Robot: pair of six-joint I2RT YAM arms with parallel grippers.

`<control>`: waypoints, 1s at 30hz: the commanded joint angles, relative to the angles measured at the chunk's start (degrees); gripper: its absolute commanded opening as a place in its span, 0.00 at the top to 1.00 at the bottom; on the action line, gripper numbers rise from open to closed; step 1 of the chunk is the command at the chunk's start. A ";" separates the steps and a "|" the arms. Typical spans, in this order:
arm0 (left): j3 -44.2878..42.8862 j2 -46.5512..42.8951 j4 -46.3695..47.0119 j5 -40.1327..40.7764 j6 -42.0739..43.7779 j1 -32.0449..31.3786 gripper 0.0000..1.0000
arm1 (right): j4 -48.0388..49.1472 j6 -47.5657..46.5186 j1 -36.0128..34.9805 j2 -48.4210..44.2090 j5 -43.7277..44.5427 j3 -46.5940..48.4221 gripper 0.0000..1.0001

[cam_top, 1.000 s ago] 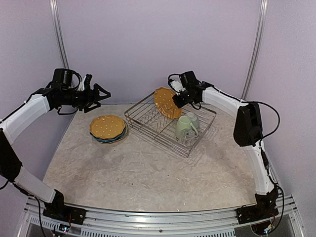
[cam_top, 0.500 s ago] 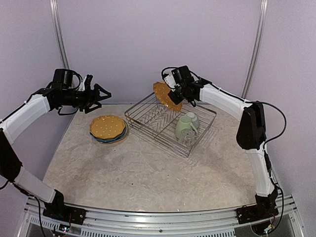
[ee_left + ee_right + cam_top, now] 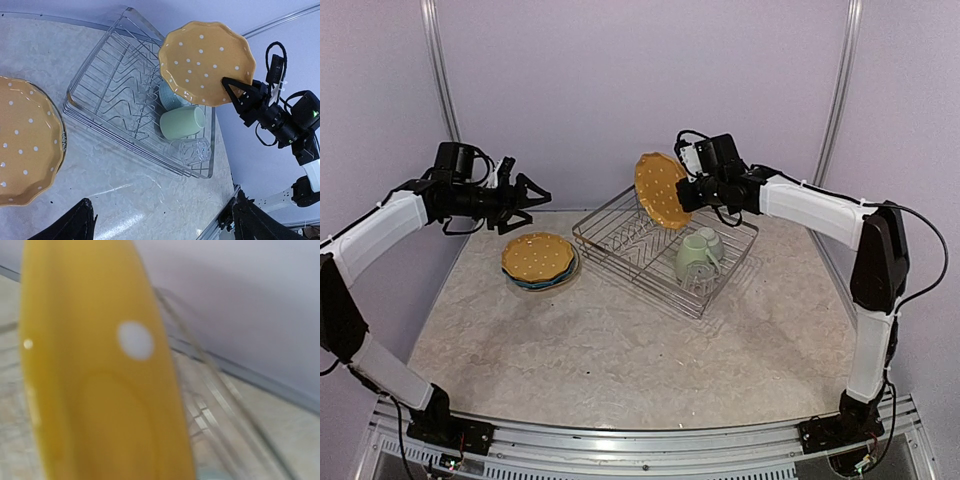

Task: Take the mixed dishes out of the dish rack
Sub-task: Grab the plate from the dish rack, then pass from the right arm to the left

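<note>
The robot's right gripper is holding the orange plate (image 3: 661, 190) by an edge, with its opposite rim (image 3: 639, 184) free, so the left gripper should go on moving closer until it closes on that rim of the plate.
My right gripper (image 3: 686, 193) is shut on the edge of an orange scalloped plate (image 3: 659, 189) and holds it upright in the air above the far end of the dish rack (image 3: 620, 232). That plate fills the right wrist view (image 3: 100, 390), blurred. In the rack lie the pale green mug (image 3: 695, 257), the clear glass (image 3: 701, 283) and the light-blue cup (image 3: 169, 96). Another orange plate (image 3: 536, 256) tops a stack on the table to the left, with a blue rim under it. My left gripper (image 3: 533, 191) is open and empty, in the air above and behind that stack.
The rack's near left half (image 3: 107, 92) holds only bare prongs. The purple back wall (image 3: 620, 90) stands close behind the rack and both grippers. The marble table (image 3: 610, 350) runs to a metal rail (image 3: 640, 440) at the near edge.
My right gripper has lifted the orange plate up out of the rack and turned it more upright, shifting slightly right. My left gripper has edged a little to the right.
</note>
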State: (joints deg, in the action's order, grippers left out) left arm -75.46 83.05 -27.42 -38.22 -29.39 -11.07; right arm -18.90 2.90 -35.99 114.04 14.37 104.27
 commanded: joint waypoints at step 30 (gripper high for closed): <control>-3.00 10.82 0.02 -14.25 -5.07 -3.32 0.13 | 76.89 66.11 -1.44 -0.49 -43.37 -28.11 1.00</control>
State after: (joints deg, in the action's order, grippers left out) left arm -77.10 93.03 -25.58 -52.49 -35.68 -13.76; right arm 43.55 63.55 -35.86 112.07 -26.61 72.51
